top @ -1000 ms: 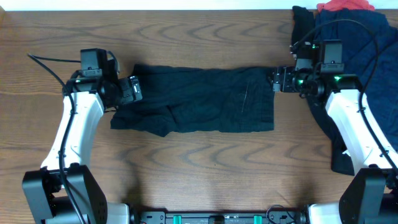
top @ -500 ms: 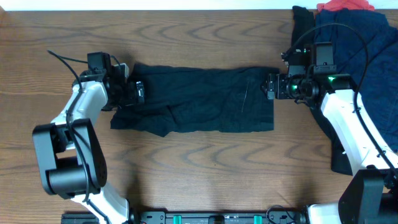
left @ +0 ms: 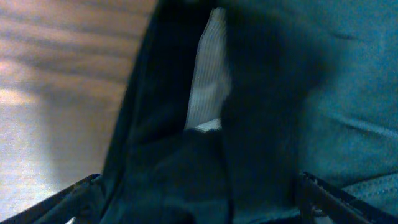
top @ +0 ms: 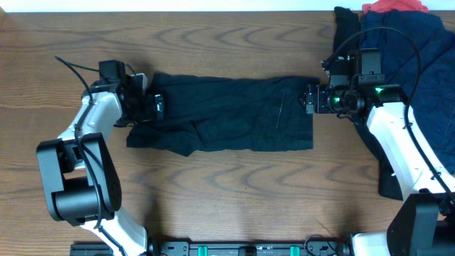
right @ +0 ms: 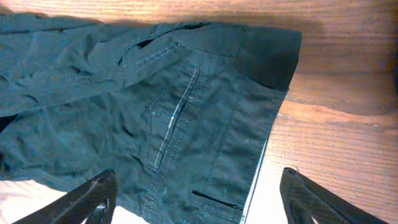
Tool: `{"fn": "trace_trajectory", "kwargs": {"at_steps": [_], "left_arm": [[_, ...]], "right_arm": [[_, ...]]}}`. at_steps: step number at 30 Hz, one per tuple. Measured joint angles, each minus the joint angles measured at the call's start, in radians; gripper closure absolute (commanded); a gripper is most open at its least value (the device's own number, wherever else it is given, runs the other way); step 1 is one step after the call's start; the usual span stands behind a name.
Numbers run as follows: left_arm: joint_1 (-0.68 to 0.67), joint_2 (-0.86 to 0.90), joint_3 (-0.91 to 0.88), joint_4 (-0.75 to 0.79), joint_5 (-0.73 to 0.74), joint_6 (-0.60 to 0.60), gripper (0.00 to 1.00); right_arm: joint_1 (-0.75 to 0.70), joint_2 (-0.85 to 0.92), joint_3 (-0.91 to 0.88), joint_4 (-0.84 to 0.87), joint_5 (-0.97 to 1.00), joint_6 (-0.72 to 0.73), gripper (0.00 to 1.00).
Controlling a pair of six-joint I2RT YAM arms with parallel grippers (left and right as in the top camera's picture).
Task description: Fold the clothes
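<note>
The shorts are below my left gripper, which hovers past their open end (left: 149, 81). My left gripper should move back beyond that end, then pinch the fold of the shorts (left: 227, 134) next to the striped lining.
The black shorts (top: 227, 114) lie spread flat across the middle of the table. My left gripper (top: 157, 106) is open at their left end, its fingers wide apart over the dark fabric (left: 261, 124), where a pale striped lining (left: 208, 74) shows in an open fold. My right gripper (top: 311, 99) is open at the shorts' upper right corner; its wrist view shows the shorts (right: 155, 124) with stitched seams, a pocket slit and the hem corner between its fingers. More clothes, navy (top: 416, 64), black and red (top: 394, 7), are piled at the far right.
The pile of clothes lies under and behind my right arm, reaching the table's right edge. A black garment (top: 391, 181) hangs down beside the right arm. Bare wood table (top: 227, 192) lies in front of the shorts.
The left arm swung in and its gripper moved right onto the shorts' left end. The right gripper shifted slightly left to the shorts' corner. Since half a second ago almost nothing has moved.
</note>
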Motion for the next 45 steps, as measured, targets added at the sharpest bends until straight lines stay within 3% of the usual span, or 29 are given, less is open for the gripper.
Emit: {"fn": "trace_trajectory", "kwargs": {"at_steps": [5, 11, 28, 31, 33, 36, 40, 42, 45], "left_arm": [[0.044, -0.007, 0.093, -0.104, 0.001, -0.042, 0.09], [0.05, -0.087, 0.138, -0.115, 0.047, -0.042, 0.09], [0.04, 0.064, 0.145, -0.225, 0.245, 0.261, 0.09], [0.04, 0.082, 0.145, -0.212, 0.284, 0.298, 0.23], [0.04, 0.089, 0.145, -0.203, 0.292, 0.319, 0.39], [0.043, 0.091, 0.145, -0.189, 0.28, 0.318, 0.41], [0.071, 0.091, 0.161, -0.189, 0.177, 0.227, 0.44], [0.094, 0.091, 0.175, -0.19, 0.126, 0.175, 0.53], [0.125, 0.09, 0.188, -0.187, 0.078, 0.109, 0.76]], "right_arm": [[0.0, 0.0, 0.0, 0.005, 0.016, 0.0, 0.19], [0.0, 0.0, 0.0, 0.006, 0.025, 0.0, 0.2], [0.0, 0.0, 0.0, 0.019, 0.027, 0.0, 0.19], [0.0, 0.0, 0.0, 0.02, 0.028, 0.0, 0.19], [0.0, 0.0, 0.0, 0.02, 0.027, 0.0, 0.19], [0.0, 0.0, 0.0, 0.023, 0.028, 0.0, 0.18], [0.0, 0.0, 0.0, 0.025, 0.028, 0.0, 0.19], [0.0, 0.0, 0.0, 0.028, 0.028, 0.0, 0.18], [0.0, 0.0, 0.0, 0.029, 0.028, 0.0, 0.19]]}}
